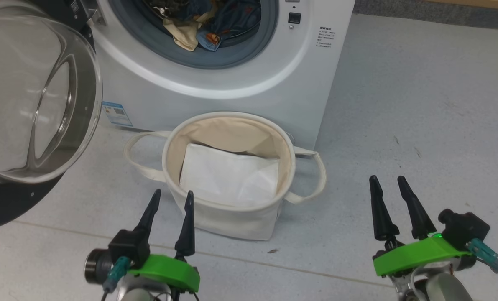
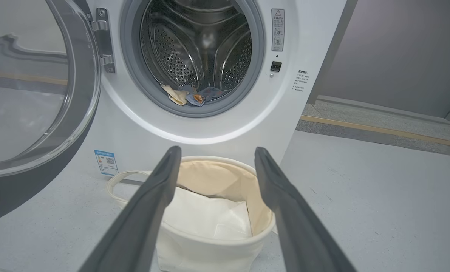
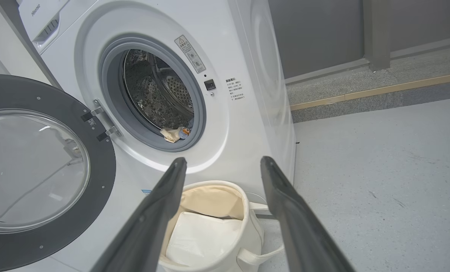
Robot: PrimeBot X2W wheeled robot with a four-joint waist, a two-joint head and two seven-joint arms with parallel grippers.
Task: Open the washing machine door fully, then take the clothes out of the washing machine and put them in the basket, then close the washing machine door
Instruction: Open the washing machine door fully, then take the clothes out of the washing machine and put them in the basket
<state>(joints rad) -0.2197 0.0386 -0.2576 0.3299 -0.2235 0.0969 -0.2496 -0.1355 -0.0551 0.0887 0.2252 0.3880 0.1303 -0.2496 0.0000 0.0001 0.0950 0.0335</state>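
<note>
The blue tip (image 1: 210,41) should stay behind when I pull the cream cloth (image 1: 182,35) out, because the tip lies next to the cream cloth at the drum's rim.
The white washing machine (image 1: 253,83) stands ahead with its door (image 1: 35,104) swung wide to the left, glass bowl facing me. Blue printed and cream clothes (image 1: 207,25) lie at the drum's front lip, also seen as clothes (image 2: 194,97) in the left wrist view and clothes (image 3: 173,133) in the right wrist view. The cream canvas basket (image 1: 290,146) sits on the floor before the machine. My left gripper (image 1: 174,193) hovers open and empty just in front of the basket. My right gripper (image 1: 386,179) is open and empty, off to the basket's right.
A flat white folded sheet (image 1: 228,175) lies inside the basket. Grey floor (image 1: 420,125) stretches to the right of the machine. A raised kerb with a yellow strip (image 3: 379,90) runs behind, below a grey wall. The door's black ring (image 1: 6,205) overhangs the floor at left.
</note>
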